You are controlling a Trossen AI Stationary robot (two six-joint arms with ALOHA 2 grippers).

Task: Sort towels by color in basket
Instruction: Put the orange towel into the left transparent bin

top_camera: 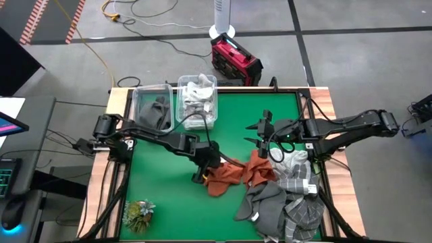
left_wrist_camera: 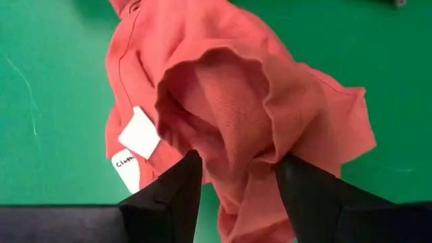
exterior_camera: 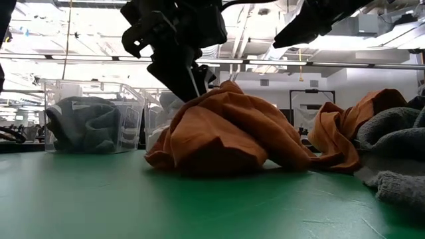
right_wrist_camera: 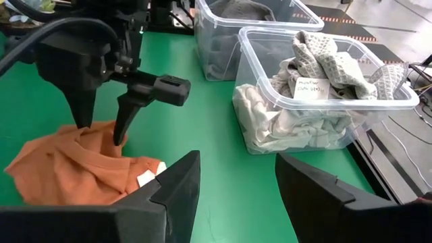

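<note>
I expect the rust-orange towel (top_camera: 221, 179) to come away alone when I lift it, since only its edge meets the orange towel by the pile.
A rust-orange towel (top_camera: 223, 177) lies crumpled on the green table (top_camera: 169, 196) near its middle. My left gripper (top_camera: 202, 173) is over the towel's left end, slanting down, open. Its fingers stand on either side of a raised fold (left_wrist_camera: 229, 101). A second orange towel (top_camera: 260, 165) lies just to the right, against a pile of grey (top_camera: 266, 202), plaid (top_camera: 297, 181) and white (top_camera: 293, 159) towels. My right gripper (right_wrist_camera: 236, 175) hangs open above the table beyond the pile, with nothing between its fingers. My left gripper comes at the orange towel from above and the table's left, slanting down. Its open fingertips (right_wrist_camera: 120, 135) rest in the cloth, one on each side of the raised fold (left_wrist_camera: 236, 155). The towel lies slack on the table.
Two clear bins stand at the far edge. One (top_camera: 152, 108) holds a dark grey towel, the other (top_camera: 197, 101) holds white and patterned towels. A small green plant (top_camera: 138, 214) sits at the near left corner. Bare green table lies left of the orange towel.
</note>
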